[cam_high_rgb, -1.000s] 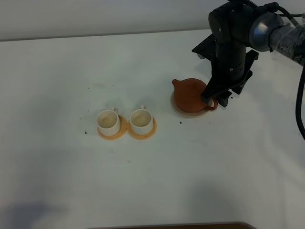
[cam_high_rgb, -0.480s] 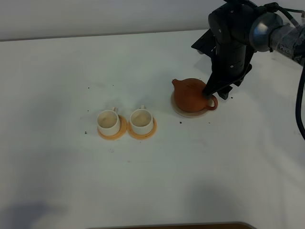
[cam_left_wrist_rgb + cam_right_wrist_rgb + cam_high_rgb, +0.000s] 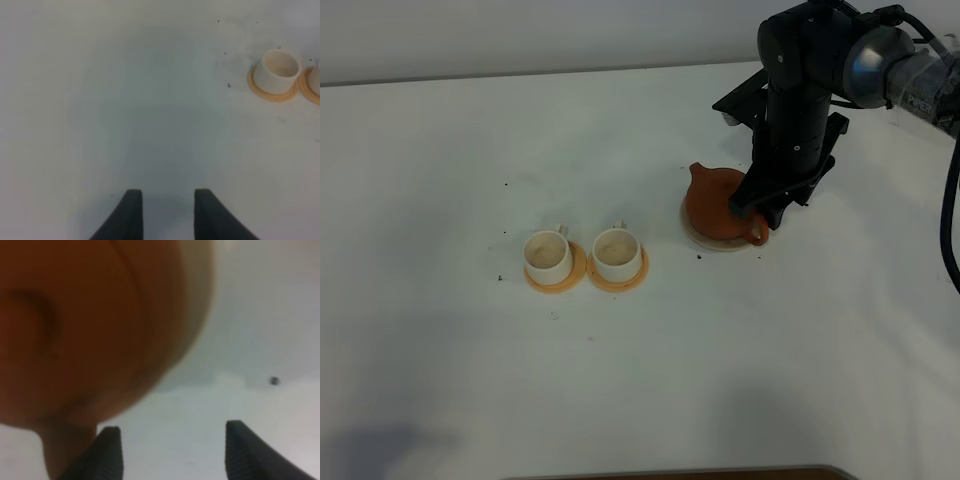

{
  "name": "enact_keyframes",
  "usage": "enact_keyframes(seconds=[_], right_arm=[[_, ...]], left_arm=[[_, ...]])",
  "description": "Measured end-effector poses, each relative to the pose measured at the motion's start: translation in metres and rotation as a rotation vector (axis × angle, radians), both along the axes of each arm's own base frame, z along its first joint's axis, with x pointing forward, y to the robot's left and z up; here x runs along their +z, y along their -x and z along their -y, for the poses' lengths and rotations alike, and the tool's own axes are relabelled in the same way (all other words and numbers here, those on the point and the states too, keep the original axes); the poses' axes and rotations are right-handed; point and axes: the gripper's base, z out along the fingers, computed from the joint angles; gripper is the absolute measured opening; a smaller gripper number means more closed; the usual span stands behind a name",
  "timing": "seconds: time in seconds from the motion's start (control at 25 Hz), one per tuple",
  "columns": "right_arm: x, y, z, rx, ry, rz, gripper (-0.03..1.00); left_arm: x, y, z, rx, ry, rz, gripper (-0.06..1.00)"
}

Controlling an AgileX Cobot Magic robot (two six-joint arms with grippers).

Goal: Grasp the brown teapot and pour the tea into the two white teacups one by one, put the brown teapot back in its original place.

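The brown teapot's handle (image 3: 65,447) is outside the open fingers of the robot's right gripper, so next the gripper backs away, lines up over the handle (image 3: 758,233) and brings its fingers down around it.
The brown teapot (image 3: 712,203) sits on the pale cream coaster (image 3: 703,237) at the right of the white table, spout pointing to the back left. My right gripper (image 3: 752,205) is down at its handle side. In the right wrist view the teapot (image 3: 75,315) fills the upper left, blurred. The right gripper (image 3: 172,455) is open with bare table between its fingers, and the handle stub is just outside one finger. The two white teacups (image 3: 547,253) (image 3: 617,252) stand side by side at the left. My left gripper (image 3: 167,215) is open, empty, above bare table. No tea shows.
Each cup stands on an orange coaster (image 3: 558,281) (image 3: 620,281). The left wrist view shows one cup (image 3: 276,72) on its orange coaster (image 3: 270,93). Small dark specks dot the table. The right arm (image 3: 800,80) rises over the teapot.
My right gripper has moved in lower against the teapot's handle side. The teapot has turned on its coaster: its spout shifted back and right, its handle swung toward the front.
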Motion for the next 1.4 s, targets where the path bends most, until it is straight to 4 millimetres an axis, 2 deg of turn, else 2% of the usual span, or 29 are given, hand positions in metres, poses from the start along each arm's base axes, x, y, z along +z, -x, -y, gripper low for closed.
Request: enact_keyframes(seconds=[0.44, 0.8, 1.12, 1.28, 1.4], right_arm=[[0.000, 0.007, -0.006, -0.012, -0.062, -0.073, 0.49], [0.003, -0.002, 0.006, -0.093, 0.059, 0.030, 0.49], [0.044, 0.002, 0.009, -0.267, -0.017, 0.096, 0.49], [0.066, 0.012, 0.005, -0.339, -0.128, 0.053, 0.48], [0.070, 0.024, 0.004, -0.371, -0.175, -0.013, 0.47]], left_arm=[[0.000, 0.000, 0.000, 0.000, -0.001, 0.000, 0.29], [0.000, 0.000, 0.000, 0.000, -0.001, 0.000, 0.29], [0.000, 0.000, 0.000, 0.000, -0.001, 0.000, 0.29], [0.000, 0.000, 0.000, 0.000, -0.001, 0.000, 0.29], [0.000, 0.000, 0.000, 0.000, -0.001, 0.000, 0.29]])
